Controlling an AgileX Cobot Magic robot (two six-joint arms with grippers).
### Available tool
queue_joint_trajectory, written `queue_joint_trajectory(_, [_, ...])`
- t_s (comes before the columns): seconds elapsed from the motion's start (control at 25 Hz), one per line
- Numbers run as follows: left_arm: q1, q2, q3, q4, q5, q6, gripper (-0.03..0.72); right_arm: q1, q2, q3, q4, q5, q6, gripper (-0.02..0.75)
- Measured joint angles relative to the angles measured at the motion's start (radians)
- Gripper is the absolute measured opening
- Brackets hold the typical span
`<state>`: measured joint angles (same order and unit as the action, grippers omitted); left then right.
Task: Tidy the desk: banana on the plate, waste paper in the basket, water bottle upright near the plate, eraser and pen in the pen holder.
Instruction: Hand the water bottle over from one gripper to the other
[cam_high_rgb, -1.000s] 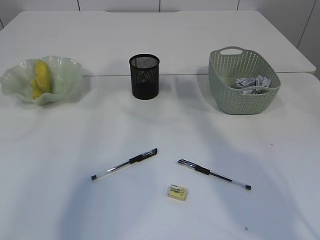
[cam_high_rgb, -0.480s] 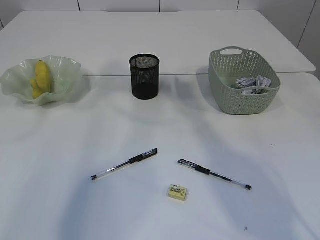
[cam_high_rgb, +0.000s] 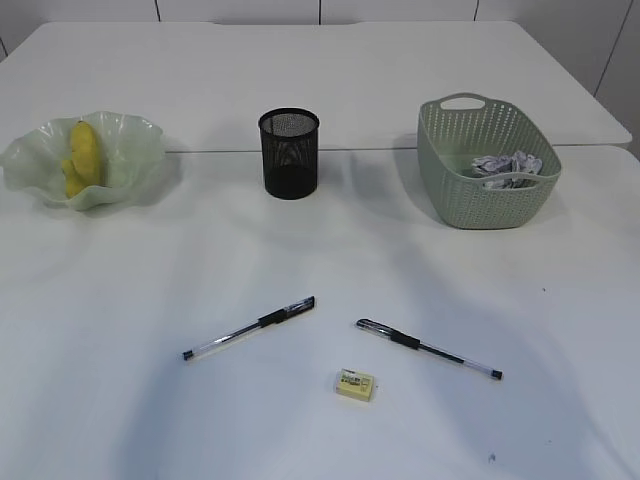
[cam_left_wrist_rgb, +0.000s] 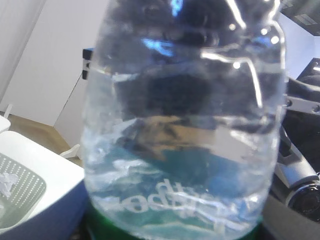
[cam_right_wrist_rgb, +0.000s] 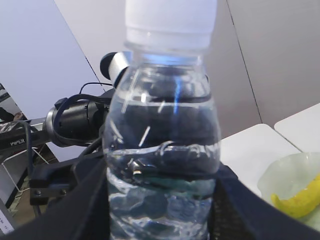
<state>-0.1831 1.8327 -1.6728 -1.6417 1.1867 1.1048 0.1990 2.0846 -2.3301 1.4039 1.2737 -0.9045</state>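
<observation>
The water bottle (cam_right_wrist_rgb: 162, 127) is in both grippers and the plate (cam_high_rgb: 122, 165) is on my left gripper's side, so next my right gripper lets go and moves away from the bottle.
The water bottle (cam_right_wrist_rgb: 162, 150) stands upright, white cap on top, between the dark fingers (cam_right_wrist_rgb: 87, 200) of my right gripper (cam_right_wrist_rgb: 162, 210), which is shut on its body. The same bottle (cam_left_wrist_rgb: 185, 125) fills the left wrist view at very close range, with its green label at the bottom; my left gripper's fingers show there, dark and blurred, on both sides of it. Neither arm nor the bottle shows in the exterior view. The banana (cam_high_rgb: 84, 155) lies on the plate (cam_high_rgb: 135, 150). Waste paper (cam_high_rgb: 505, 165) sits in the basket (cam_high_rgb: 470, 195). Two pens (cam_high_rgb: 250, 327) (cam_high_rgb: 428, 348) and the eraser (cam_high_rgb: 355, 384) lie on the desk (cam_high_rgb: 300, 250), in front of the pen holder (cam_high_rgb: 289, 153).
Behind the bottle in the right wrist view is the other arm (cam_right_wrist_rgb: 75, 120), with the plate (cam_right_wrist_rgb: 280, 175) and banana (cam_right_wrist_rgb: 300, 200) at lower right. The left wrist view shows the basket (cam_left_wrist_rgb: 20, 195) at lower left and arm hardware (cam_left_wrist_rgb: 300, 175) at right.
</observation>
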Motion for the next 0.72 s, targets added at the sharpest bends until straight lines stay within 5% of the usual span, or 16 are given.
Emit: queue_joint_trajectory(0.72, [-0.004, 0.0, 0.0, -0.005, 0.0, 0.0, 0.4, 0.0, 0.0, 0.0, 0.002, 0.0, 0.031, 0.407])
